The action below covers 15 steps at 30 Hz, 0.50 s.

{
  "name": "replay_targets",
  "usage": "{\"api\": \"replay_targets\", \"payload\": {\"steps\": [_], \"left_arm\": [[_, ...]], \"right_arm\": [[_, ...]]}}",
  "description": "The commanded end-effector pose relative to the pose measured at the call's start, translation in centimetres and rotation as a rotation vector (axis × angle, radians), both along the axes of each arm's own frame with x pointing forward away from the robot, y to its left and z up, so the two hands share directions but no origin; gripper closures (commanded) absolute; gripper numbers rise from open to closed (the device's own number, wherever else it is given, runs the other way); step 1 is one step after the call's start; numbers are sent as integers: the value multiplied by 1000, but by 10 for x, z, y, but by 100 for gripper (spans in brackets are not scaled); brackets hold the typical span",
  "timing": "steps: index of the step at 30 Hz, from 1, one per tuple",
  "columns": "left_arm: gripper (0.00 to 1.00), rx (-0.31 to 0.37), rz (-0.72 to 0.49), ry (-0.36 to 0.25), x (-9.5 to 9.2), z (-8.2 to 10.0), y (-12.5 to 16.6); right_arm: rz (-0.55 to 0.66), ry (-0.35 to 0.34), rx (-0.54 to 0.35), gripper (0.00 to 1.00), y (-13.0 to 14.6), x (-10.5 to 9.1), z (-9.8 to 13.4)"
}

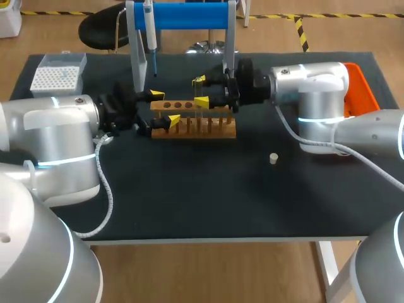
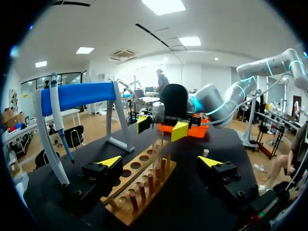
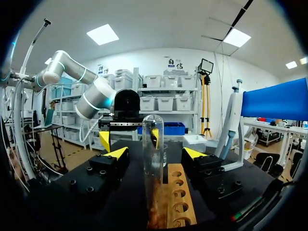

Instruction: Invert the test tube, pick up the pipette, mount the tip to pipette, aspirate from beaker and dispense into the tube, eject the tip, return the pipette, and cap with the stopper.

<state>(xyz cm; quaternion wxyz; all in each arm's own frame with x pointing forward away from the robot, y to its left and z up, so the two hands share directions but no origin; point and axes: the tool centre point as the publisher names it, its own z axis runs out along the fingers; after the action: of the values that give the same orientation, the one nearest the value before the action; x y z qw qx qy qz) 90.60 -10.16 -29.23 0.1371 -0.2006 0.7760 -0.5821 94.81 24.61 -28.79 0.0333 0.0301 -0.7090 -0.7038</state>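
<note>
My gripper is about to lift the test tube (image 1: 198, 92), which will slide up off a peg and leave the rack standing, because brown wood shows through the lower glass (image 3: 155, 207).
A clear test tube (image 3: 153, 144) stands rounded end up in the wooden rack (image 1: 196, 123) mid-table. My right gripper (image 1: 201, 91) brackets the tube from the right, open, with a gap showing on each side of the glass. My left gripper (image 1: 165, 107) is open at the rack's left end, and the rack (image 2: 144, 185) runs ahead between its fingers. The pipette (image 1: 150, 31) hangs on the blue-barred stand behind the rack. A small pale stopper (image 1: 273, 158) lies on the mat to the right. A beaker (image 3: 165, 154) shows dimly behind the tube.
A white tip box (image 1: 58, 74) sits at the back left corner. An orange tray (image 1: 363, 88) lies at the back right behind my right arm. The pipette stand's legs (image 1: 136, 63) rise just behind the rack. Bare dark mat (image 1: 208, 189) fills the table's front half.
</note>
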Motion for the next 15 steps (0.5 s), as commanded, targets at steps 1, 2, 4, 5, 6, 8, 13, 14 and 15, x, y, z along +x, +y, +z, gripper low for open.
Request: {"api": "replay_targets", "payload": {"steps": [1,2,4,5,6,8,13,14,15], "left_arm": [[0,0,2,-2,0,-1,-1],[0,0,2,-2,0,-1,-1],[0,0,2,-2,0,-1,-1],[0,0,2,-2,0,-1,-1],[0,0,2,-2,0,-1,-1],[0,0,2,-2,0,-1,-1],[0,0,2,-2,0,-1,-1],[0,0,2,-2,0,-1,-1],[0,0,2,-2,0,-1,-1]], "right_arm": [[5,-1,3,34,1,2,-2],[5,0,3,36,2,1,-2],[5,0,3,39,2,1,-3],[6,0,3,39,2,0,-3],[6,0,3,41,2,0,-3],[5,-1,3,43,2,0,-3],[2,-1,5,47,2,0,-2],[1,0,5,49,2,0,-3],[1,0,5,50,2,0,-3]]}}
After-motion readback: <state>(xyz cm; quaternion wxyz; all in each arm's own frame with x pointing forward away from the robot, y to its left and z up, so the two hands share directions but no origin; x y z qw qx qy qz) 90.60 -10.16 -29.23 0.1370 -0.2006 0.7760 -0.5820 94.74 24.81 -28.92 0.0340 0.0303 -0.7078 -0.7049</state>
